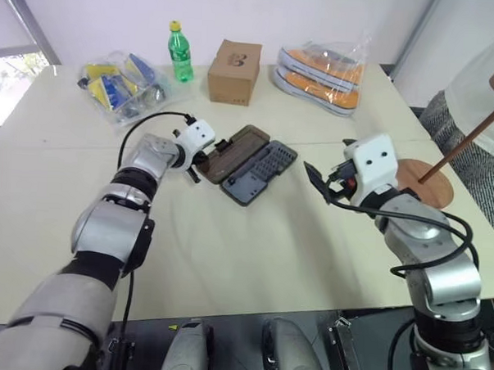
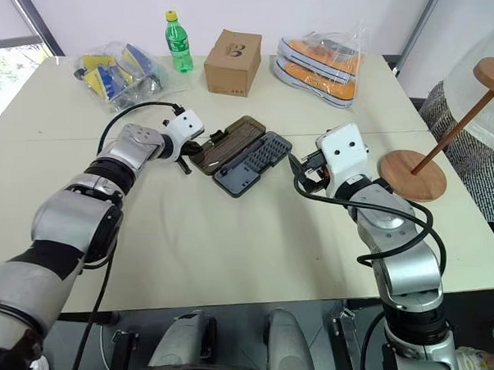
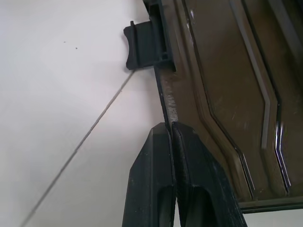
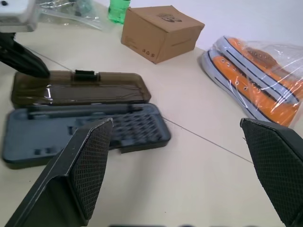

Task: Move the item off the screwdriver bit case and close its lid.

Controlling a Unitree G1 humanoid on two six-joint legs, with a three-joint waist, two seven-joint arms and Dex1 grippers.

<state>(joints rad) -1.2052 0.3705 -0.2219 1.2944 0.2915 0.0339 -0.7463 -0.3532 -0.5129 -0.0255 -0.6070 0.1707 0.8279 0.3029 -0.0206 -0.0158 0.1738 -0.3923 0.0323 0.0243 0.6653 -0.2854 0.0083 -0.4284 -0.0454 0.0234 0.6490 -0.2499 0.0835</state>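
Note:
My gripper will make the smoky brown lid [image 1: 233, 153] swing over and cover the tray when it lifts the lid, because the lid meets the tray along a long seam [image 1: 245, 161].
The screwdriver bit case [image 1: 260, 171] lies open and flat at the table's middle, its dark grey tray [image 4: 85, 130] showing. Its smoky brown lid [image 1: 236, 152] is folded out on the side toward my left arm, and nothing rests on either half. My left gripper [image 3: 169, 125] is shut, its tips touching the lid's long edge a little way from the black latch tab [image 3: 142, 45]. The item, a wooden stand [image 2: 415, 178], stands upright on the table at the far right. My right gripper [image 4: 177, 142] is open, raised above the table to the right of the case, holding nothing.
A cardboard box [image 1: 234, 70], a green bottle [image 1: 181, 51], a bag of orange shoes [image 1: 321, 73] and a bag of blue and yellow things [image 1: 120, 85] line the table's far side. A patterned, fabric-covered thing draped in white sheeting is at the right edge beside the stand.

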